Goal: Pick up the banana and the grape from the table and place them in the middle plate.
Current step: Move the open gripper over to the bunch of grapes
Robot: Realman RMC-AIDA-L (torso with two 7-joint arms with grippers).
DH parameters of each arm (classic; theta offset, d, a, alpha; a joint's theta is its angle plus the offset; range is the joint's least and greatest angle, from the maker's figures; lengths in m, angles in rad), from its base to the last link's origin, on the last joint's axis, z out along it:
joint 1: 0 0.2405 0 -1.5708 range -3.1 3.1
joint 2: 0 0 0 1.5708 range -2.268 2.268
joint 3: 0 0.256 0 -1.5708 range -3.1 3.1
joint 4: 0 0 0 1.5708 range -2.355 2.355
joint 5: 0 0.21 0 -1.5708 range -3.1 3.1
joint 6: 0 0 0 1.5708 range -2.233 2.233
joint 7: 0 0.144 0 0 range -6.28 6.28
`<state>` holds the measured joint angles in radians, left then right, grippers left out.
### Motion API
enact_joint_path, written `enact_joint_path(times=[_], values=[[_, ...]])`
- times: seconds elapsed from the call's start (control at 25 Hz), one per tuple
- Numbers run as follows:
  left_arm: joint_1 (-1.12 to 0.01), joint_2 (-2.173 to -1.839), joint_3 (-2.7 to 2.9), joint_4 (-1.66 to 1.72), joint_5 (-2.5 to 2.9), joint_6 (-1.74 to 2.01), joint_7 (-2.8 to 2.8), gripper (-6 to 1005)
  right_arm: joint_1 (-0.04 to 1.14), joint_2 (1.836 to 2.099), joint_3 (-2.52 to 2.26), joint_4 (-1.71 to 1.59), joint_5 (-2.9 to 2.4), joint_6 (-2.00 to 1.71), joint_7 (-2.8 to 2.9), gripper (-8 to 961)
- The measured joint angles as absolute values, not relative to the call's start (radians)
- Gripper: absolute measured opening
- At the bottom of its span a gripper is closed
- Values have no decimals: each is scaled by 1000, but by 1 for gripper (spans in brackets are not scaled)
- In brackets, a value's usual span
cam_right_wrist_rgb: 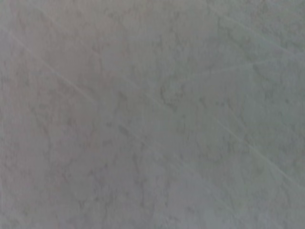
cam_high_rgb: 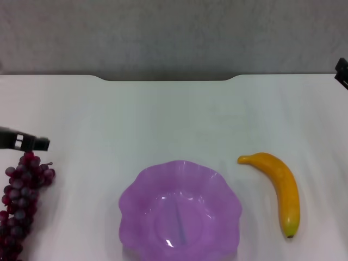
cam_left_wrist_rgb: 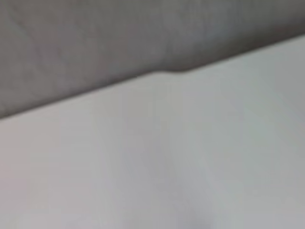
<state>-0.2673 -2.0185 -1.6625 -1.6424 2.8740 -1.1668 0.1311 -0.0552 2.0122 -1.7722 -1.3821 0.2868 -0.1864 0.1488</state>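
Observation:
I should keep going down until my fingers close on the bunch's top grapes [cam_high_rgb: 25, 176], because the far end of the grape bunch [cam_high_rgb: 36, 166] lies free under my left gripper's fingers.
The purple scalloped middle plate [cam_high_rgb: 136, 190] sits at the near centre of the white table [cam_high_rgb: 174, 119] and holds nothing. The yellow-orange banana [cam_high_rgb: 280, 187] lies on the table to its right, its dark tip toward me. The dark red-purple grape bunch [cam_high_rgb: 22, 204] lies at the near left edge. My left gripper [cam_high_rgb: 32, 143] enters from the left edge, its dark tip just above the far end of the grape bunch. My right gripper [cam_high_rgb: 342, 72] shows only as a dark corner at the far right edge. The left wrist view shows bare table [cam_left_wrist_rgb: 167, 157] and wall; the right wrist view shows only grey wall.
A grey wall [cam_high_rgb: 174, 32] stands behind the table's notched far edge [cam_high_rgb: 168, 80]. Bare white tabletop lies between the plate and the far edge.

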Motion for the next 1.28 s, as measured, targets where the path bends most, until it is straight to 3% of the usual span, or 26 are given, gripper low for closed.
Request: enact_joint_path(times=[0.44, 1.04, 1.28], values=[[-379, -2001, -1676, -1392, 2875, -1156, 126, 838, -51, 2011, -1774, -1379, 287, -186, 149, 865], [-433, -1959, -1716, -1220, 2875, -1107, 123, 809, -47, 2011, -1775, -1372, 287, -185, 149, 865], [-459, -1967, -1701, -1183, 2875, -1151, 131, 797, -47, 2011, -1775, -1371, 285, -184, 149, 864]])
